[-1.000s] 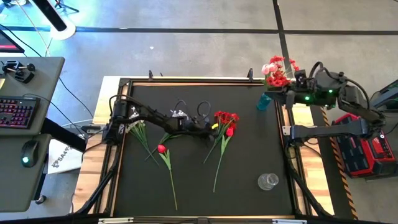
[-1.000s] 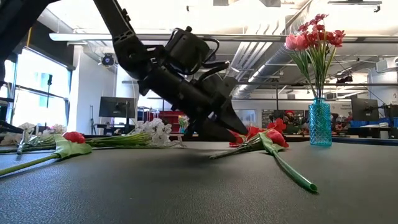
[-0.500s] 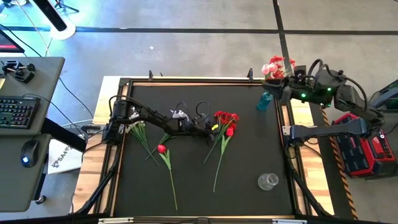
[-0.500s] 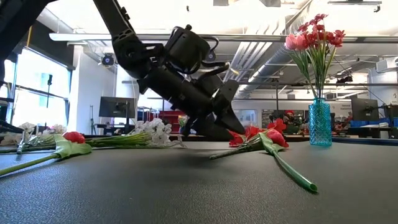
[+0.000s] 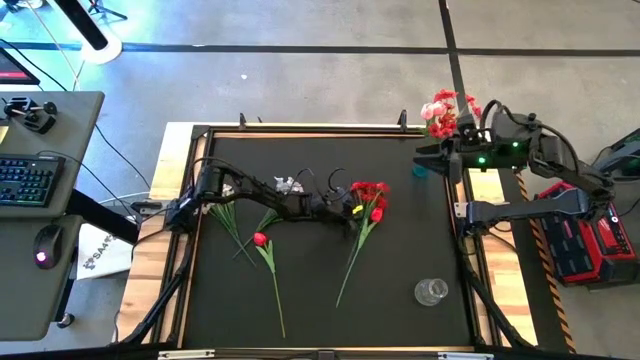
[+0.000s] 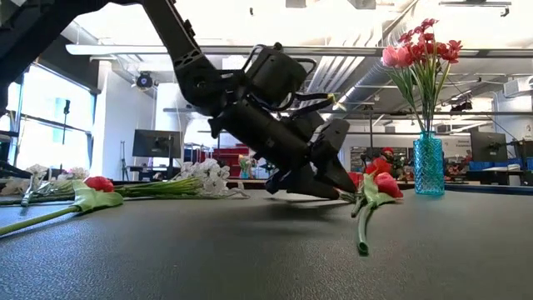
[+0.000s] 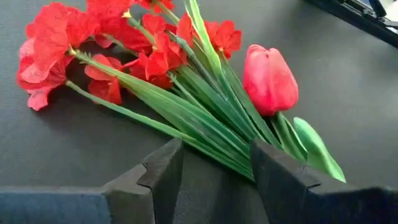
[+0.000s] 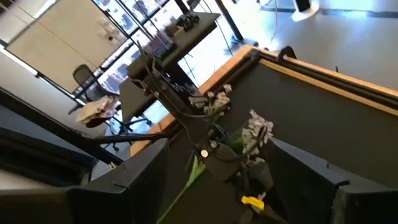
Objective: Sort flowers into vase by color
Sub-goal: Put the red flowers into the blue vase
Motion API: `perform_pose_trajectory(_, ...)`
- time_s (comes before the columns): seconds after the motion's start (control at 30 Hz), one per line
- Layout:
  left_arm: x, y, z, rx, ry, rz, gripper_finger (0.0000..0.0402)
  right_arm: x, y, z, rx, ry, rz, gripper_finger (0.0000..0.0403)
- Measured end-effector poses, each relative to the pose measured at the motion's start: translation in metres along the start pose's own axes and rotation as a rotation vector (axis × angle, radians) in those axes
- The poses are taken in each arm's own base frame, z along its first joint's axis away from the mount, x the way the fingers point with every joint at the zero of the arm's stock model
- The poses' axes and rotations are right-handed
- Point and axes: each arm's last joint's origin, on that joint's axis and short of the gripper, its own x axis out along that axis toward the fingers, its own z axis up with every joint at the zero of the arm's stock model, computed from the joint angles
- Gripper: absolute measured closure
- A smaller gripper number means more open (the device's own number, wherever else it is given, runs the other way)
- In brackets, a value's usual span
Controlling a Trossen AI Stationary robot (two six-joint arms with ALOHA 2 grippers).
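Note:
The cluster's stems lean against one finger next to the red bud (image 7: pixel 270 81). My left gripper should open, center itself again and close around only the green bundle (image 7: pixel 211 127).
A red blossom cluster (image 5: pixel 368 189) and a single red bud (image 5: pixel 377 213) lie side by side on the black table on their long green stems. My left gripper (image 5: pixel 352 211) reaches in from the table's left. It is open and low at these stems, just below the blossoms, which the left wrist view shows: cluster (image 7: pixel 93 43), bud (image 7: pixel 268 78). The blue vase (image 6: pixel 428 164) stands upright at the far right edge with pink and red flowers in it. My right gripper (image 5: pixel 430 153) hovers open beside it, holding nothing. My left gripper (image 7: pixel 214 168) has its open fingertips against one side of the bundle of green stems (image 7: pixel 211 134) just below the red blossoms. It comes slanting down from the table's left, across the stems. The stems lie flat on the table and run up against the inner side of one finger (image 7: pixel 273 177).
Another red bud on a stem (image 5: pixel 260 239) and sprays of small white blossoms (image 5: pixel 222 205) lie on the table's left half. A clear glass vase (image 5: pixel 431 291) stands near the near right corner. The table has a raised frame (image 5: pixel 300 130).
My left gripper has moved toward the table's right edge and pushed the red flowers along. Their blossoms have slid right, and the stems have swung so that the free ends point more toward the near left. The right arm has shifted slightly beside the blue vase.

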Motion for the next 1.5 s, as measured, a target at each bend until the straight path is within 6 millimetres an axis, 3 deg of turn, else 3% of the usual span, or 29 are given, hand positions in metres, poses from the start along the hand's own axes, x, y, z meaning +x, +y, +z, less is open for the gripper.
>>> perform_pose_trajectory(0.17, 0.001, 0.000, 0.001, -0.002, 0.005, 0.021, 0.0264, 0.000, 0.000, 0.000, 0.023, 0.005, -0.004, 0.0147)
perform_pose_trajectory(0.47, 0.002, 0.003, 0.000, -0.053, 0.018, 0.044, 0.0392, 0.000, 0.006, -0.005, 0.004, 0.035, 0.041, 0.0147)
perform_pose_trajectory(0.77, -0.012, -0.003, 0.016, -0.071, 0.006, -0.006, 0.0398, -0.002, 0.017, -0.012, -0.017, 0.017, 0.033, 0.0147)
perform_pose_trajectory(0.97, -0.028, -0.009, 0.041, 0.052, -0.071, -0.034, 0.0349, 0.000, 0.020, -0.015, -0.032, 0.017, 0.026, 0.0147)
perform_pose_trajectory(1.17, -0.025, -0.009, 0.037, 0.063, -0.059, -0.040, 0.0246, 0.007, 0.026, -0.019, -0.025, 0.054, 0.046, 0.0147)
perform_pose_trajectory(1.27, -0.020, -0.012, 0.026, 0.138, -0.029, -0.044, 0.0205, 0.013, 0.029, -0.022, -0.060, 0.071, 0.053, 0.0147)
perform_pose_trajectory(1.5, -0.018, -0.019, 0.016, 0.166, 0.004, -0.042, 0.0181, 0.025, 0.037, -0.027, -0.098, 0.110, 0.071, 0.0147)
